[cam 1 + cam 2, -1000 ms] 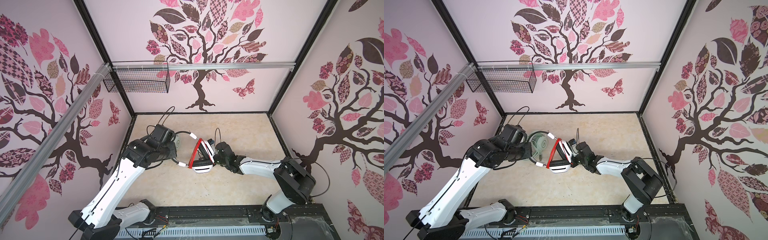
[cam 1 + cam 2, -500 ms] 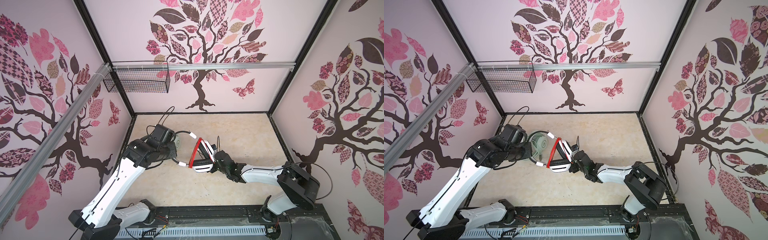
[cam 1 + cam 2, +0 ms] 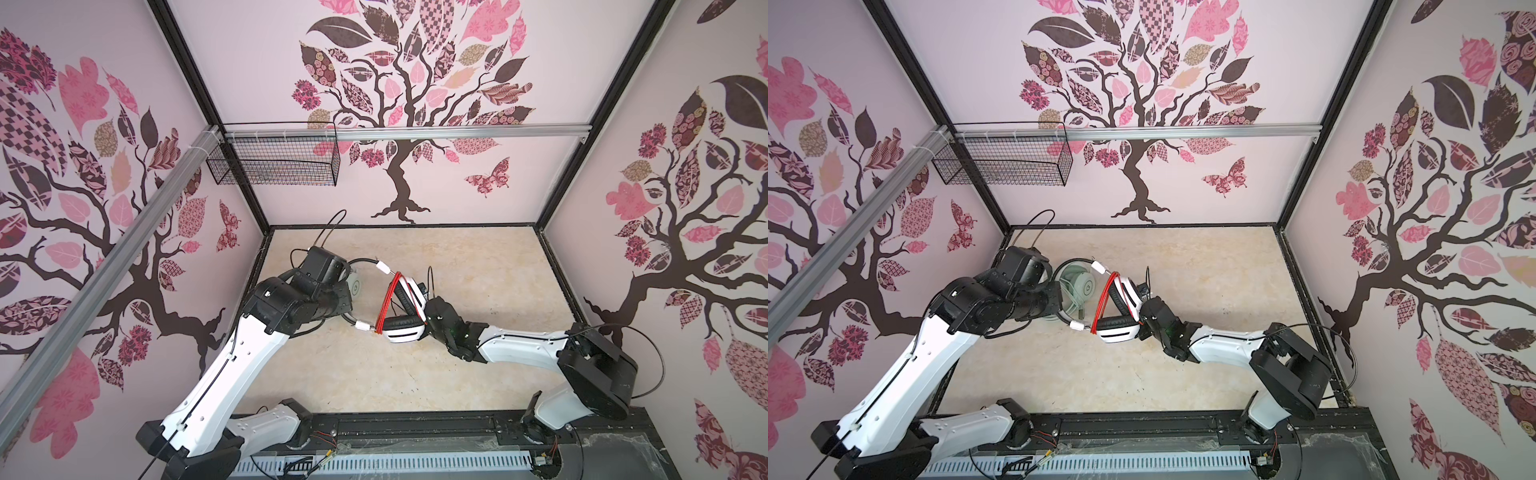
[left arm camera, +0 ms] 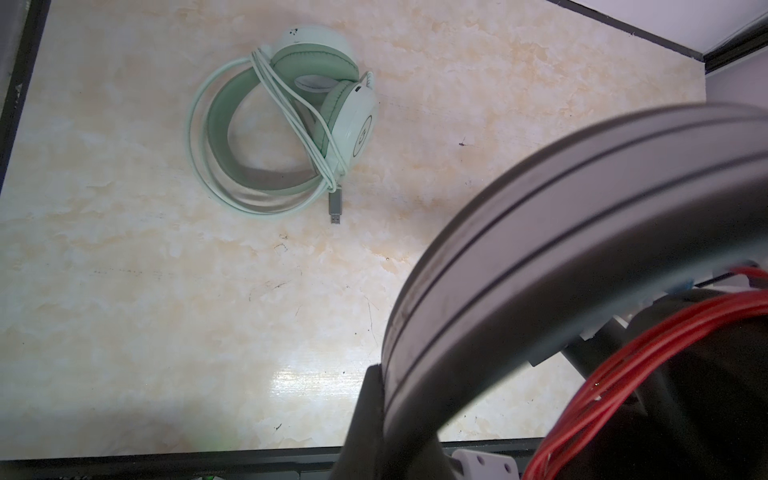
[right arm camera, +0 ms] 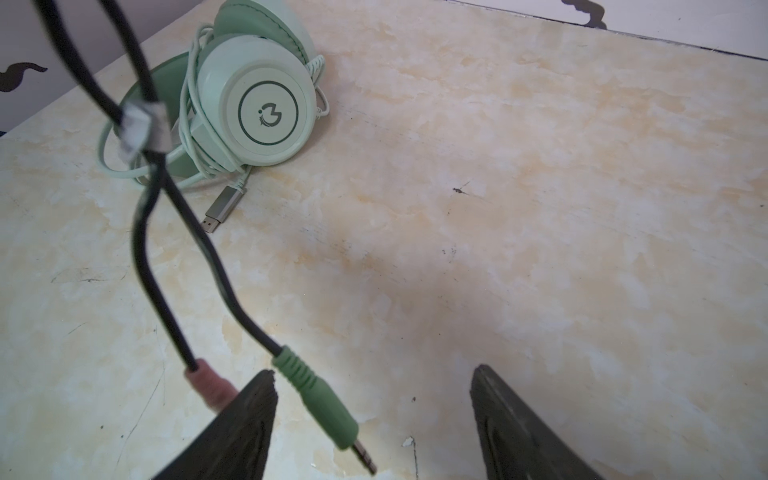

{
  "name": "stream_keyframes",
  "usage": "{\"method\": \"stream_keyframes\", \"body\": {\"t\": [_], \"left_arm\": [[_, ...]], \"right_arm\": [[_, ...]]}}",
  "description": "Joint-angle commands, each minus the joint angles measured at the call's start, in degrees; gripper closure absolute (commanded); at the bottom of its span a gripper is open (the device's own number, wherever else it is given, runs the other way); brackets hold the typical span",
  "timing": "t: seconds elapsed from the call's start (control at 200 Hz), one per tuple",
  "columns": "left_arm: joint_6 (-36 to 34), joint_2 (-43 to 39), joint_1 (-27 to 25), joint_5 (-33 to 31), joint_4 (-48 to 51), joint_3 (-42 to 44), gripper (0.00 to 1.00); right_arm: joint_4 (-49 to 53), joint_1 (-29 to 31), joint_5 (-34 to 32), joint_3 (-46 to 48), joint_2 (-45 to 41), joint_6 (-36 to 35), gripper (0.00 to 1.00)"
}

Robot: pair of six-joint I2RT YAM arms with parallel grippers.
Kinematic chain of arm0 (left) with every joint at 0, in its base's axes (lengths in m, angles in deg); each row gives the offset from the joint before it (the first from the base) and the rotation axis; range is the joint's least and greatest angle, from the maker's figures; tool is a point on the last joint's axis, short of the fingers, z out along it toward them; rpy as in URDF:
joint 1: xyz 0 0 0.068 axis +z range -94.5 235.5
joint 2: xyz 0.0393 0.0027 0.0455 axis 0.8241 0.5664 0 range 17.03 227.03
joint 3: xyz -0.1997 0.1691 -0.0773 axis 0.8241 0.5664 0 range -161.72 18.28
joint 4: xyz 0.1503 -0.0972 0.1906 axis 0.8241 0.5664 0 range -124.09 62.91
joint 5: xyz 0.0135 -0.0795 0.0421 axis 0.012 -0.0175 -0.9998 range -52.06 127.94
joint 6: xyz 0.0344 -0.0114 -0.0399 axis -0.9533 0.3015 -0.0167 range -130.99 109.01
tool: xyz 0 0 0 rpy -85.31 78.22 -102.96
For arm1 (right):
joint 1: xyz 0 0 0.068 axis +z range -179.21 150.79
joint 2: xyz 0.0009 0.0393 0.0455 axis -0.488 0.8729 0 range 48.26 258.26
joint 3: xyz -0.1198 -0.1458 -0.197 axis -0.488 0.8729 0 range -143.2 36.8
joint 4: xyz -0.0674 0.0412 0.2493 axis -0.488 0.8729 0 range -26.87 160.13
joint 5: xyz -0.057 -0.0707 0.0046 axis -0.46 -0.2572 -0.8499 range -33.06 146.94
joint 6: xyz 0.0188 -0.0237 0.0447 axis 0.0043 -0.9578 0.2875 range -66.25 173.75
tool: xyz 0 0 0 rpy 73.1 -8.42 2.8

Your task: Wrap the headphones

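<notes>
My right gripper needs to back off, come in lower and grab both plugs (image 5: 317, 401) together, because the pink plug (image 5: 211, 385) hangs outside its finger and the green plug hangs inside.
My left gripper (image 4: 399, 424) is shut on the grey headband (image 4: 540, 249) of the white and black headphones (image 3: 404, 329), lifted off the table, with red cable (image 3: 386, 305) wound in several loops over them. My right gripper (image 5: 374, 372) stands open just beside the earcups (image 3: 1119, 330). A green jack plug (image 5: 320, 399) hangs loose between its fingers, a pink plug (image 5: 210, 384) beside one finger. The mint-green headphones (image 4: 291, 124) (image 3: 1081, 286) lie on the table with their pale cable wound round them. In both top views they sit partly under my left arm.
A black wire basket (image 3: 274, 162) hangs on the rail at the back left. A grey USB plug (image 4: 336, 205) sticks out from the mint-green set. Black frame edges (image 3: 557, 266) bound the marble tabletop (image 3: 478, 257). A black base rail (image 3: 415, 424) runs along the front.
My right arm has shifted its elbow and forearm, while its gripper stays open beside the earcups. The left arm and the lifted headset have moved slightly to the back left.
</notes>
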Motion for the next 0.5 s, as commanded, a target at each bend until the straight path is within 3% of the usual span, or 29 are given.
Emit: {"method": "stream_keyframes", "body": {"t": [0.0,0.325,0.495], "left_arm": [[1.55,-0.12,-0.39,2.9,-4.22,-2.96,1.0],[1.36,-0.41,-0.35,2.68,-4.11,-2.97,1.0],[1.82,-0.37,-0.35,2.18,-3.84,-2.53,1.0]], "right_arm": [[0.86,1.76,-0.6,-3.38,2.86,-0.36,0.25],[-8.58,1.72,5.37,2.79,0.6,1.28,0.27],[-12.29,-1.49,6.45,10.54,-5.96,2.33,0.27]]}}
